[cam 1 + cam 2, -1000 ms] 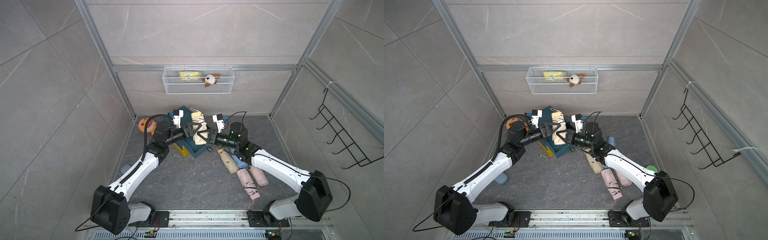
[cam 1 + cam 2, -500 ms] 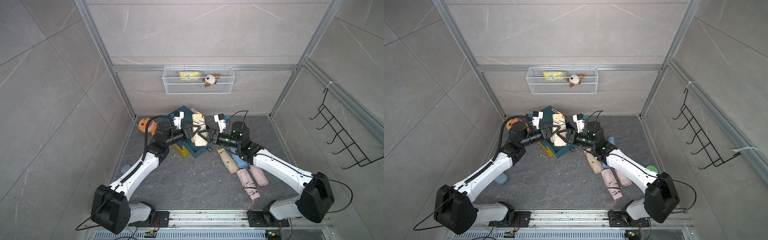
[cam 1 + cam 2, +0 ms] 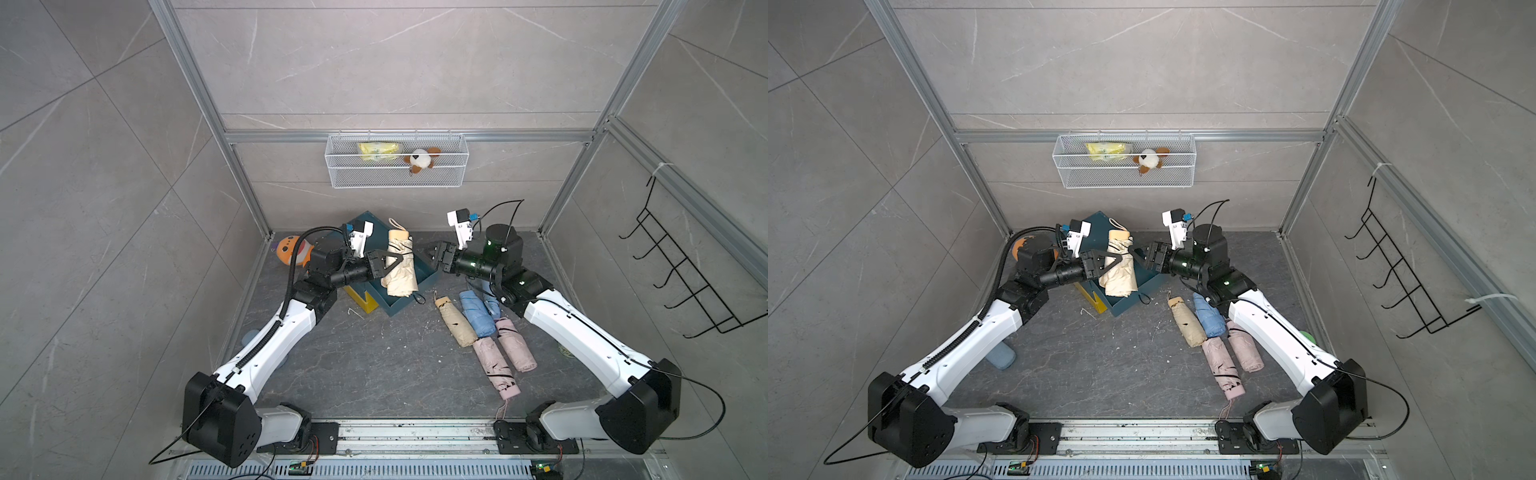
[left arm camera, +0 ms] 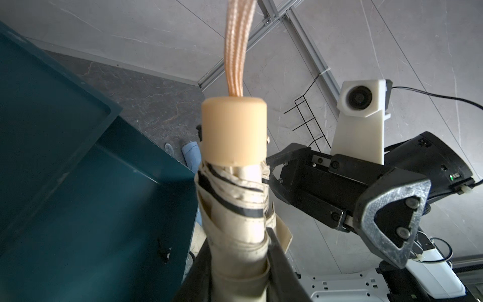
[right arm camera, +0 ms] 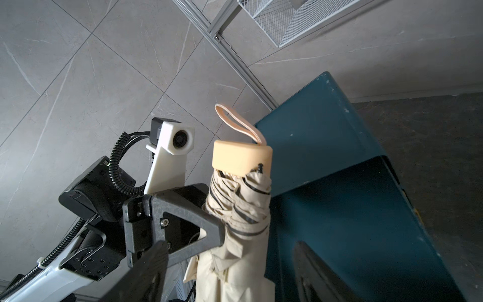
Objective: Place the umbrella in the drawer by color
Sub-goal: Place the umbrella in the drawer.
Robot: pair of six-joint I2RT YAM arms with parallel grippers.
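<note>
Next, I take the cream umbrella [image 3: 400,280] with my right gripper below its tan handle cap and turn it along the teal drawer, because it slants across the drawer's opening.
A folded cream umbrella [image 3: 402,266] [image 3: 1120,266] with a tan handle cap and wrist strap hangs tilted over the open teal drawer [image 3: 420,286] [image 3: 1144,291]. My left gripper [image 3: 388,262] [image 3: 1111,259] is shut on its canopy; in the left wrist view the gripper [image 4: 239,261] squeezes the umbrella [image 4: 235,209] from both sides. My right gripper [image 3: 430,253] [image 3: 1140,255] stands open just right of the umbrella. In the right wrist view the gripper [image 5: 230,282] has its jaws wide apart, with the umbrella [image 5: 235,235] in front of them and untouched.
A yellow drawer [image 3: 360,297] sticks out left of the teal one. On the floor at right lie a beige umbrella [image 3: 455,322], two blue umbrellas [image 3: 476,316] and two pink umbrellas [image 3: 496,365]. An orange toy [image 3: 291,249] sits at back left. A wire basket [image 3: 395,166] and hook rack [image 3: 685,282] hang on the walls.
My left gripper has shut on the cream umbrella. My right gripper has opened, let go of it and drawn back a little to the right.
</note>
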